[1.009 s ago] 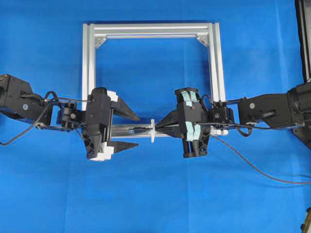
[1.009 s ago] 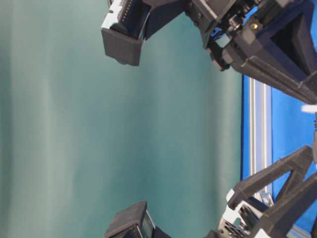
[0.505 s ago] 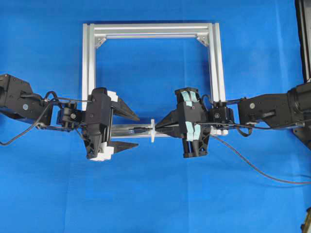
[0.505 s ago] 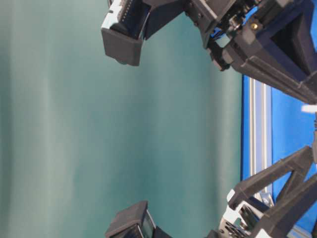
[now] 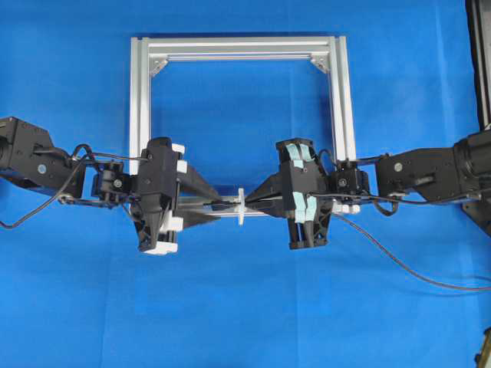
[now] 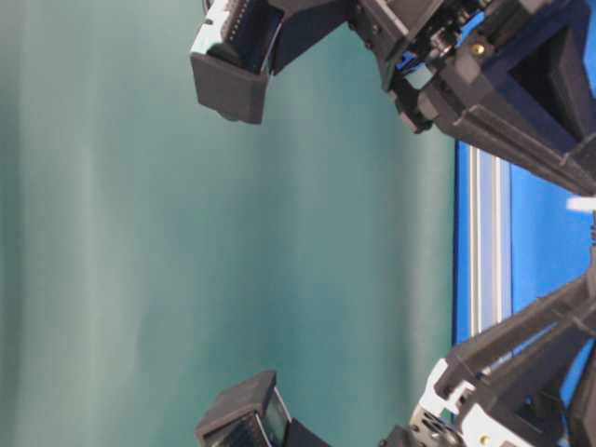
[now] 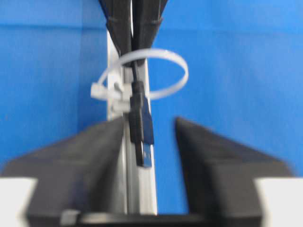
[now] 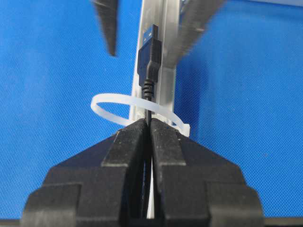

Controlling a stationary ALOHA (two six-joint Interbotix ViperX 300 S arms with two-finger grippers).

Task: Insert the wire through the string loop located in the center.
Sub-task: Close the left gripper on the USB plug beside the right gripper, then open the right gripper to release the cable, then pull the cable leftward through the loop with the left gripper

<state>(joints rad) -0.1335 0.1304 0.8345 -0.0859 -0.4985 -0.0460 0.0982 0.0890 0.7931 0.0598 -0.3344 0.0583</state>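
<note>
Next, my right gripper opens once my left gripper takes hold of the plug (image 5: 222, 205) to pull it through, because my right gripper is closed on the cable (image 5: 242, 205) behind the zip-tie loop.
The wire (image 5: 399, 261) is a thin black cable ending in a metal-tipped plug (image 7: 142, 127). My right gripper (image 8: 148, 124) is shut on the cable just behind the white zip-tie loop (image 8: 109, 106). The plug (image 8: 149, 56) sticks out on the far side of the loop (image 5: 240, 205), above the frame's silver bottom bar (image 7: 142, 189). My left gripper (image 7: 149, 137) faces it with one finger (image 7: 94, 151) on each side of the plug. The jaws are narrowed but still apart, with a blue gap showing beside the plug. Overhead, both grippers (image 5: 221, 207) (image 5: 250, 205) meet at the loop.
The square aluminium frame (image 5: 238, 46) lies on a blue cloth. The wire's slack trails off to the right in front of the right arm (image 5: 430, 172). A dark object (image 5: 479, 61) stands at the right edge.
The left gripper's fingers have swung inward from wide open to a narrow gap around the plug. The right gripper, wire and loop have not moved.
</note>
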